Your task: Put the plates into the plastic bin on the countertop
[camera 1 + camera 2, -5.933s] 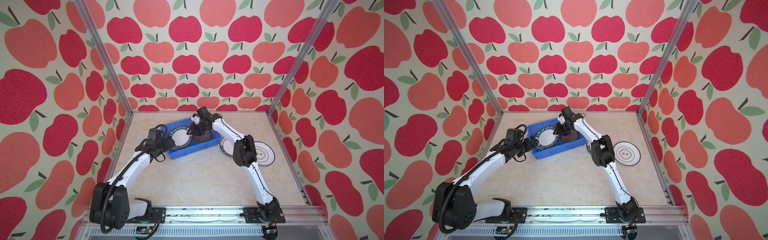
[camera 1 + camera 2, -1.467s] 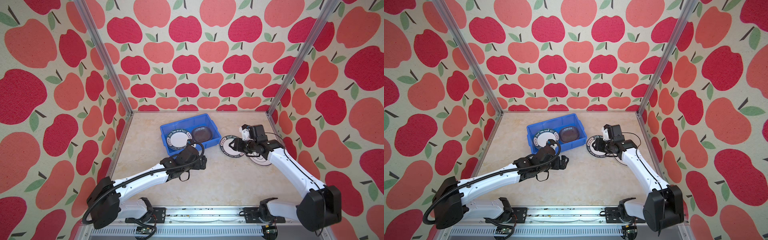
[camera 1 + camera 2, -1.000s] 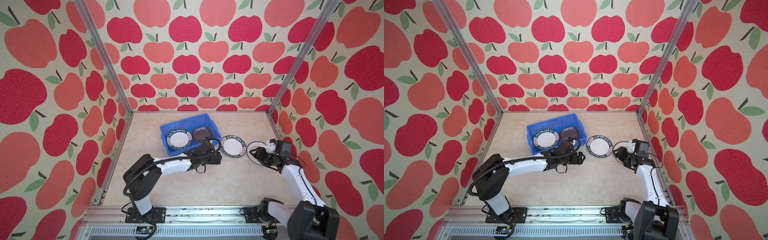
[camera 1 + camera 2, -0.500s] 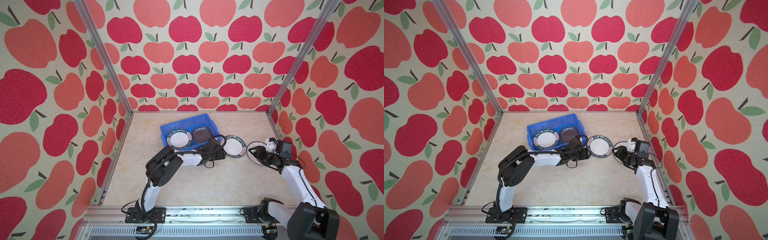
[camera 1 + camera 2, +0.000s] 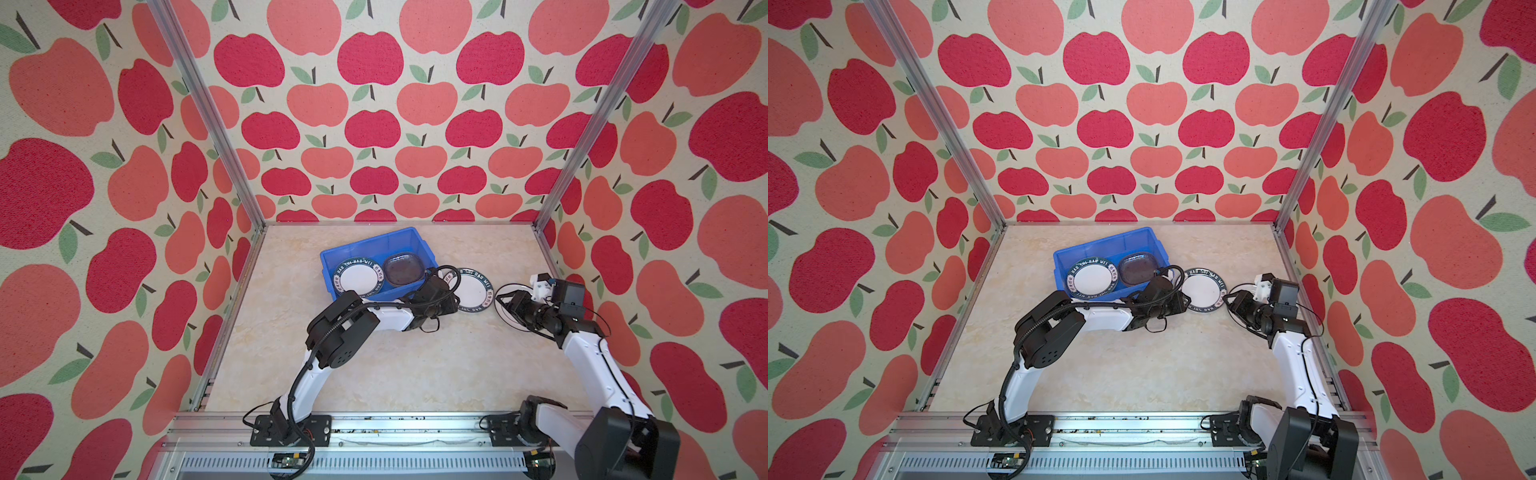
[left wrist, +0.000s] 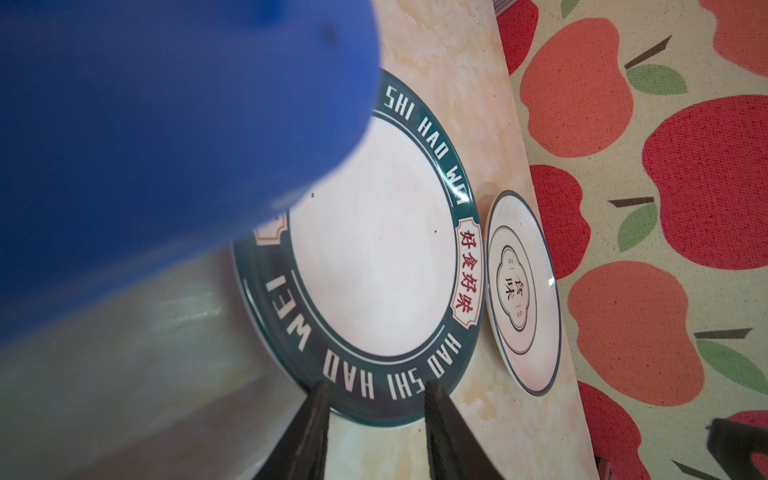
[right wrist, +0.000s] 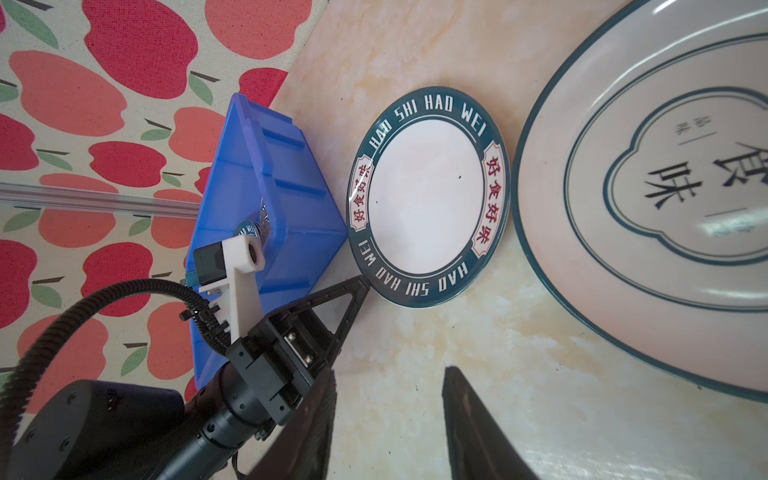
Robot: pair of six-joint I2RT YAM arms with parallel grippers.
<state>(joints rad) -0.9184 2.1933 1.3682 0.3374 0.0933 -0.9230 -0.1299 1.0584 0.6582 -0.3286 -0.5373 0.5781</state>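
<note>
The bin's corner crowds my left gripper at the green-rimmed plate, so my right gripper should take that plate's rim beside the white plate.
The blue plastic bin stands on the countertop and holds a green-rimmed plate and a dark glass plate. Another green-rimmed plate lies flat just right of the bin. My left gripper is open, its fingertips straddling that plate's near rim. A white plate with a centre emblem lies further right. My right gripper is open over bare countertop beside it, holding nothing.
Apple-patterned walls close in three sides, and the right wall is close to the emblem plate. The bin's corner fills much of the left wrist view. An aluminium rail runs along the front edge.
My left arm has stretched rightward to the plate by the bin, and its jaws have narrowed around the rim. The right gripper has moved far rightward from the bin and opened a little.
</note>
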